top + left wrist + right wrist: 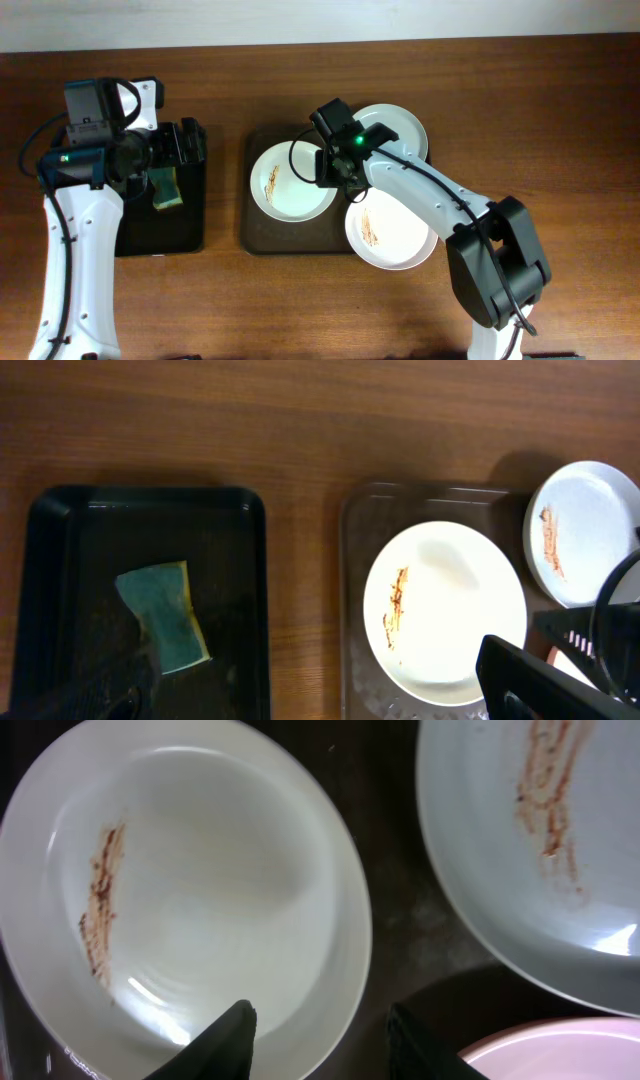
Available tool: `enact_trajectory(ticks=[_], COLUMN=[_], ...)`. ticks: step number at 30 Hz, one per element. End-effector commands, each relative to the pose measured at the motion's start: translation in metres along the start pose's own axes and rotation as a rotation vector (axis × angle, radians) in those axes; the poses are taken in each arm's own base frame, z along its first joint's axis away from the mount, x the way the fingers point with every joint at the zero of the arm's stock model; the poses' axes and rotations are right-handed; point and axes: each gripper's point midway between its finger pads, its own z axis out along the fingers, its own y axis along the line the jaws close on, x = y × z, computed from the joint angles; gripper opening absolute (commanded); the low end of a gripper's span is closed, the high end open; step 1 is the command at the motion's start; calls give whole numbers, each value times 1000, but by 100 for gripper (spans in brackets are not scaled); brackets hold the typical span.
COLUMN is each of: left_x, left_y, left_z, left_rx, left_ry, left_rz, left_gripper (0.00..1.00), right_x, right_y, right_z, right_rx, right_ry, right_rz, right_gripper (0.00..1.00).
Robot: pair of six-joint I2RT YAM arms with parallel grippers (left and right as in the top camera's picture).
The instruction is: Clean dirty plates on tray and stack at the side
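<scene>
A brown smear [271,186] is on the white plate, so the robot's right gripper should stay at the plate's rim while the left gripper gets the sponge [166,189] and wipes the smear.
Three plates lie on the dark brown tray [262,236]. A white plate [293,182] with a brown smear lies at its left. A pale bluish plate [400,128] lies at the back right, and a pale pink smeared plate [392,238] overhangs the front right. My right gripper [336,170] is open. In the right wrist view, my right gripper [325,1032] has one finger over the white plate [200,880] and the other over the tray [400,910], straddling the plate's right rim. The smeared bluish plate [540,830] is to the upper right. My left gripper [172,152] is open and empty above the sponge.
A green and yellow sponge [166,190] lies in a smaller black tray [190,232] at the left, and it also shows in the left wrist view [165,615]. The left wrist view also shows my left gripper [310,700], the white plate [445,610] and the bluish plate [585,530].
</scene>
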Motion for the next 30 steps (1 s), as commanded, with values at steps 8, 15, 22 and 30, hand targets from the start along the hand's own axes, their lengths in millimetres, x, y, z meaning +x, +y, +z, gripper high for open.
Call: enact_trajectory(ticks=[8,15,22,30], left_x=[12,39,72,97], left_y=[14,34,94,131], left_z=[21,45,92,152], left_rx=[-39,-119,-369,-402], left_ry=[87,224,353,408], left_rz=[-9,-33,-233,-245], left_gripper=[99,89,73,43], right_x=[7,7,6,5], right_y=[-13,-6,-2,-1], right_z=[54,61,61,61], right_rx=[81,40,20,19], right_ry=[38,36,35,33], right_rz=[46,46,47,46], right_gripper=[41,4,4,11])
